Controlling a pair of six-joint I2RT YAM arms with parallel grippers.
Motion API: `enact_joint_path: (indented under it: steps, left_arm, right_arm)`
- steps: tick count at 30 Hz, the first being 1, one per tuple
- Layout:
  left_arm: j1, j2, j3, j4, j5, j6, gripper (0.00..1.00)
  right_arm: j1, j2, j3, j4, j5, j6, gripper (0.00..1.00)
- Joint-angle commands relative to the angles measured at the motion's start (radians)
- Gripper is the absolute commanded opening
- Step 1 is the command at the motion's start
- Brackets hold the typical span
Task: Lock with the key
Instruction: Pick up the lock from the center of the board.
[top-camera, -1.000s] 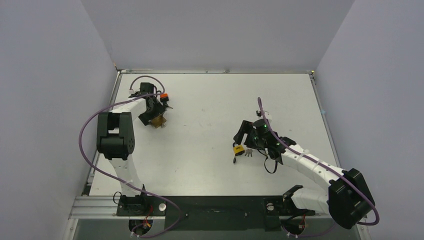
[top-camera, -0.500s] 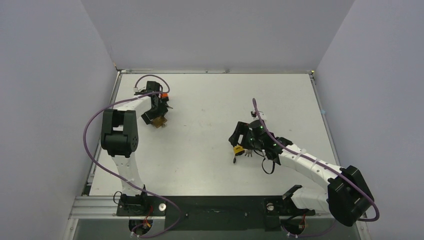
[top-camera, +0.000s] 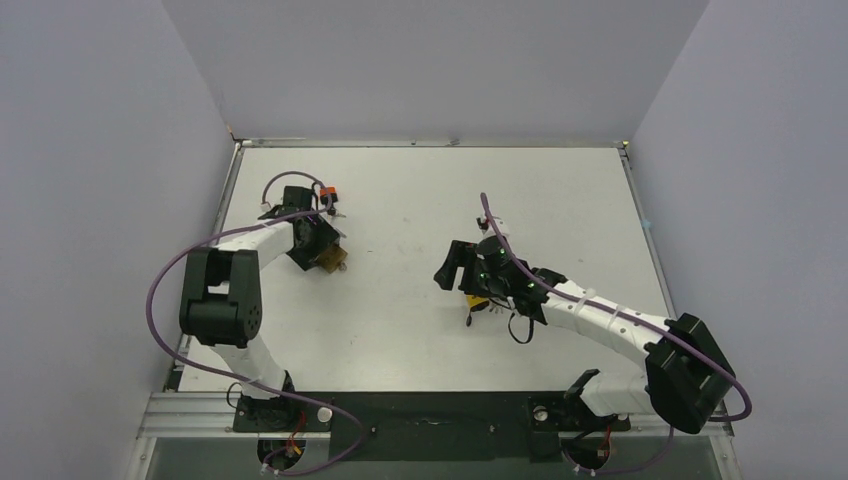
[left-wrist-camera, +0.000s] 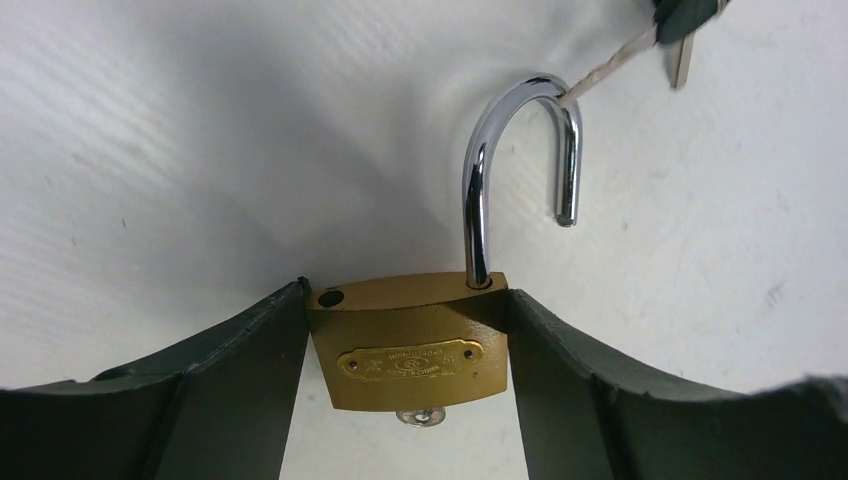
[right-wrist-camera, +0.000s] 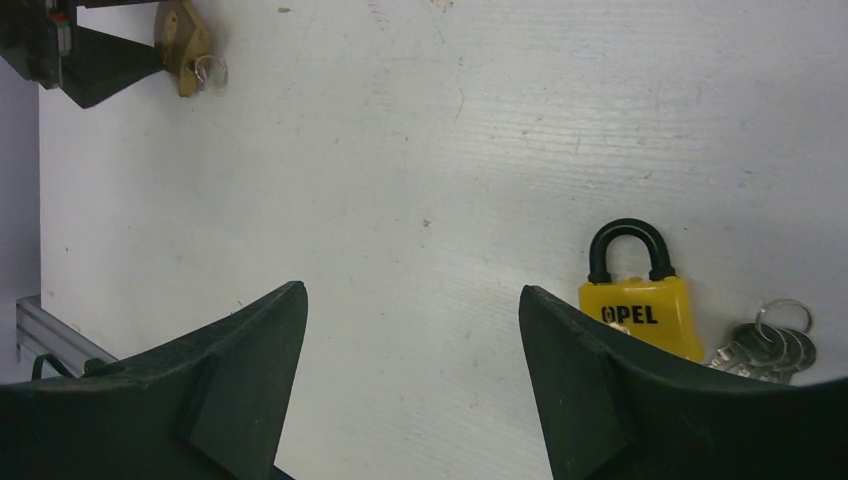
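Note:
The brass padlock's front side (left-wrist-camera: 412, 361) is clear of the left gripper's fingers, so the robot's right gripper goes on toward the padlock's lower end (top-camera: 339, 263) before it closes there.
My left gripper (left-wrist-camera: 405, 300) is shut on the body of a brass padlock (left-wrist-camera: 410, 345), one finger on each side. Its chrome shackle (left-wrist-camera: 520, 160) stands open, swung out of the body. A small silver piece (left-wrist-camera: 428, 416) sticks out under the lock; a ring hangs there in the right wrist view (right-wrist-camera: 211, 70). In the top view the brass padlock (top-camera: 336, 259) is at the table's left. My right gripper (right-wrist-camera: 412, 290) is open and empty over bare table, just left of a yellow OPEL padlock (right-wrist-camera: 637, 313) with its black shackle closed and a bunch of keys (right-wrist-camera: 775, 345).
A dark tag with a key on a string (left-wrist-camera: 680, 30) lies just past the shackle; the top view shows an orange-tagged item (top-camera: 327, 192) there. The yellow padlock (top-camera: 472, 298) and keys (top-camera: 492, 308) lie at the table's middle right. Grey walls enclose the table.
My left gripper has shifted right and nearer with the brass padlock. My right gripper has moved left, so the yellow padlock now lies to its right.

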Motion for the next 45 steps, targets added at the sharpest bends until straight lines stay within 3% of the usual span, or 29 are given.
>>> enact_joint_path:
  steps: [1, 12, 20, 33, 40, 45]
  left_arm:
    - [-0.006, -0.118, -0.135, 0.039, 0.204, -0.13, 0.41]
    - [-0.028, -0.33, -0.363, 0.214, 0.409, -0.314, 0.38]
    - [-0.042, -0.368, -0.436, 0.299, 0.515, -0.372, 0.37]
    - [-0.046, -0.379, -0.482, 0.373, 0.603, -0.41, 0.37]
    - [-0.062, -0.383, -0.468, 0.391, 0.616, -0.436, 0.37]
    - [-0.068, -0.398, -0.466, 0.396, 0.621, -0.451, 0.37]
  right_arm:
    - [0.038, 0.038, 0.065, 0.094, 0.027, -0.002, 0.73]
    - [0.186, 0.234, 0.125, 0.379, 0.097, -0.048, 0.73]
    - [0.25, 0.408, 0.202, 0.551, 0.135, -0.091, 0.72]
    - [0.3, 0.578, 0.306, 0.531, 0.156, -0.121, 0.64]
    - [0.318, 0.628, 0.333, 0.558, 0.182, -0.092, 0.5]
    - [0.316, 0.65, 0.357, 0.557, 0.212, -0.086, 0.34]
